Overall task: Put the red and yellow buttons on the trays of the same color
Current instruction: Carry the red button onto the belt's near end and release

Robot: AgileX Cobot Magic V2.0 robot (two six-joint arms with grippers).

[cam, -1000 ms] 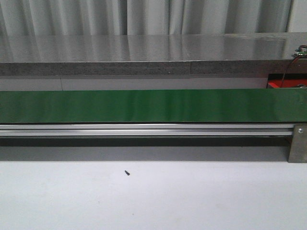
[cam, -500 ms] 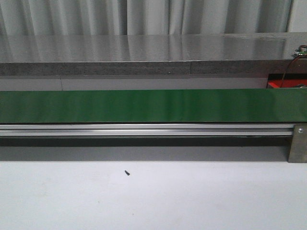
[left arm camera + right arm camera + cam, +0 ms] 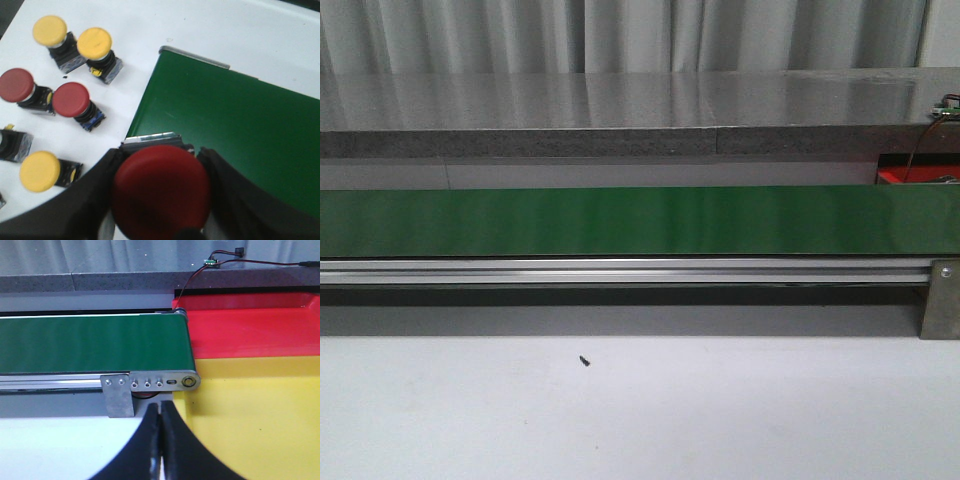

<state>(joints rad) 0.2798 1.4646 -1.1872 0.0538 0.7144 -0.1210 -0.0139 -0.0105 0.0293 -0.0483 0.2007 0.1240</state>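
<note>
My left gripper should next lower the red button (image 3: pixel 160 192), which hangs cap up over the clear green belt (image 3: pixel 220 120), until the button's base rests there, then let go.
In the left wrist view my left gripper (image 3: pixel 159 172) is shut on a red button (image 3: pixel 160 190), held above the near end of the green conveyor belt (image 3: pixel 225 120). On the white table beside it lie two red buttons (image 3: pixel 71 100) (image 3: pixel 16 85) and three yellow buttons (image 3: pixel 94 43) (image 3: pixel 49 30) (image 3: pixel 40 171). In the right wrist view my right gripper (image 3: pixel 160 412) is shut and empty, hanging by the belt's other end (image 3: pixel 95 342), next to the yellow tray (image 3: pixel 260 410) and the red tray (image 3: pixel 250 332) behind it. Neither gripper shows in the front view.
The front view shows the bare green belt (image 3: pixel 640 220) on its aluminium rail (image 3: pixel 620 270), a grey counter behind and a small black speck (image 3: pixel 585 360) on the white table. A black button block (image 3: pixel 12 145) lies at the edge of the left wrist view.
</note>
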